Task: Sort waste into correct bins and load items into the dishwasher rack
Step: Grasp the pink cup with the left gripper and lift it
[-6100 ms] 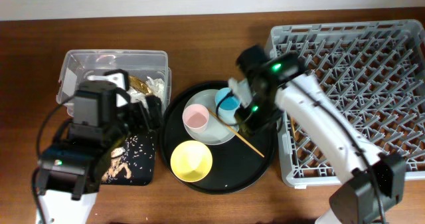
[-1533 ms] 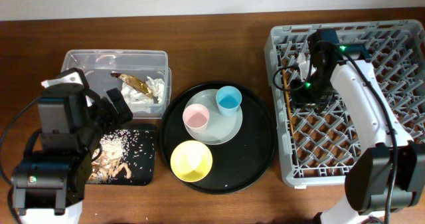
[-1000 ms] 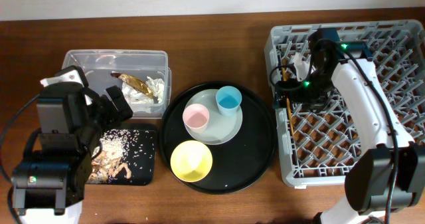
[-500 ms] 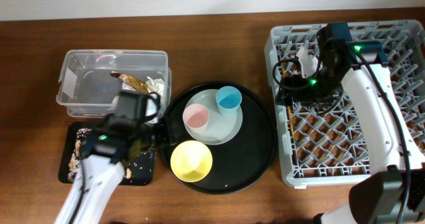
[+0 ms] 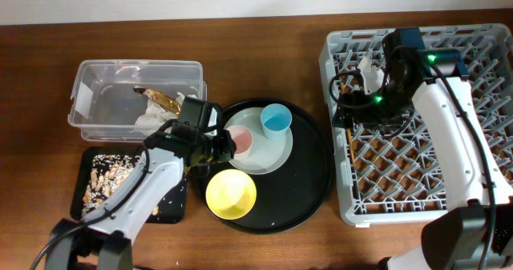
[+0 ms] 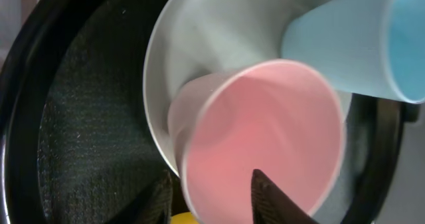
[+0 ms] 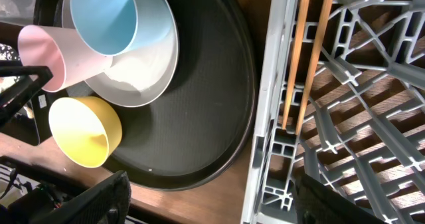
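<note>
My left gripper is at the pink cup's rim [image 5: 240,139], on the other side of the tray from the dishwasher rack, so next my right gripper grabs the cup by its base [image 7: 101,60].
The pink cup [image 5: 239,141] and the light-blue cup [image 5: 275,120] stand on the pale grey plate [image 5: 272,156], with the yellow bowl [image 5: 231,193] in front of them. My left gripper [image 6: 209,184] straddles the near wall of the pink cup [image 6: 265,137], one finger inside and one outside, a gap still showing. The chopsticks [image 7: 302,51] lie in the dishwasher rack [image 5: 433,174] along its left edge. My right gripper [image 5: 353,114] hangs open above them, holding nothing. Food scraps [image 5: 104,178] fill the shallow black bin [image 5: 84,214]. Napkins [image 5: 152,122] and a brown peel [image 5: 164,102] sit in the clear bin [image 5: 104,86].
The plate, cups and bowl rest on a large round black tray [image 5: 300,190] between the bins and the rack. The rack's grey wall [image 7: 269,117] stands close to the tray's right rim. Bare brown table runs along the back.
My left arm swung right from the bins to the pink cup and its jaws narrowed around the cup's wall. The right gripper carried the chopsticks across to the rack and opened to release them.
</note>
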Robot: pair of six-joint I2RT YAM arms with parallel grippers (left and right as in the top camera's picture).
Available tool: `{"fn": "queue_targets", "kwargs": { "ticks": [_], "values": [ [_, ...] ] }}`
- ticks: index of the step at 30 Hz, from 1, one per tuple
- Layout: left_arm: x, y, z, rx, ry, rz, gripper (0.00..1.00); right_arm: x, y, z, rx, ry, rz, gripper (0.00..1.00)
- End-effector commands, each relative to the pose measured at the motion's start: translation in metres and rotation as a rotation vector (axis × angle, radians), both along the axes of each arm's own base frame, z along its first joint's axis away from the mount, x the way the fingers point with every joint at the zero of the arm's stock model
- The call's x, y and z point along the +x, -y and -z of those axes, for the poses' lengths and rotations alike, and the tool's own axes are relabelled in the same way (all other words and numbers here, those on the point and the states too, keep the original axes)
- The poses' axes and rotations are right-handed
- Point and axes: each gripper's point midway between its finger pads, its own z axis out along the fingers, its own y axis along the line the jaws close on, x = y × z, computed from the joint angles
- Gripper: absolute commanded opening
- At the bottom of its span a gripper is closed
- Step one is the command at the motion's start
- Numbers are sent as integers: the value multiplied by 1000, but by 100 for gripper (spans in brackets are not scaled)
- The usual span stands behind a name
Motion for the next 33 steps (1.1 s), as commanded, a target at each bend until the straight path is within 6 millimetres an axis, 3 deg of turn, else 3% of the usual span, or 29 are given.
{"fn": "queue_targets", "kwargs": {
  "ticks": [1, 3, 6, 10, 12, 14, 15, 19, 24, 30, 33],
  "values": [
    [-2, -2, 12, 23, -26, -5, 19, 2, 0, -9, 6, 31, 2, 79],
    [-1, -2, 11, 22, -23, -6, 8, 3, 0, -10, 6, 31, 2, 79],
    [3, -1, 2, 15, -6, -5, 0, 4, 0, -12, 7, 40, 3, 79],
    [11, -6, -49, -10, 60, -24, 0, 7, 0, -32, 8, 72, 3, 82],
    [10, -10, -90, -55, 95, -2, 0, 2, -5, -50, 36, 90, -37, 85],
    [-1, 6, -148, -237, 169, 160, 0, -15, -39, -85, 244, 151, -239, 87],
    [-13, 19, -195, -445, 214, 267, 0, -30, -64, -113, 425, 214, -373, 88],
    [-43, 27, -277, -850, 329, 531, 0, -42, -96, -163, 738, 379, -518, 100],
    [-49, 36, -289, -887, 377, 618, 0, -54, -119, -193, 918, 496, -629, 99],
    [-59, 57, -292, -884, 402, 708, 0, -70, -142, -194, 945, 469, -712, 99],
    [-53, 59, -286, -840, 412, 680, 0, -80, -153, -201, 999, 458, -743, 97]
  ]
}}
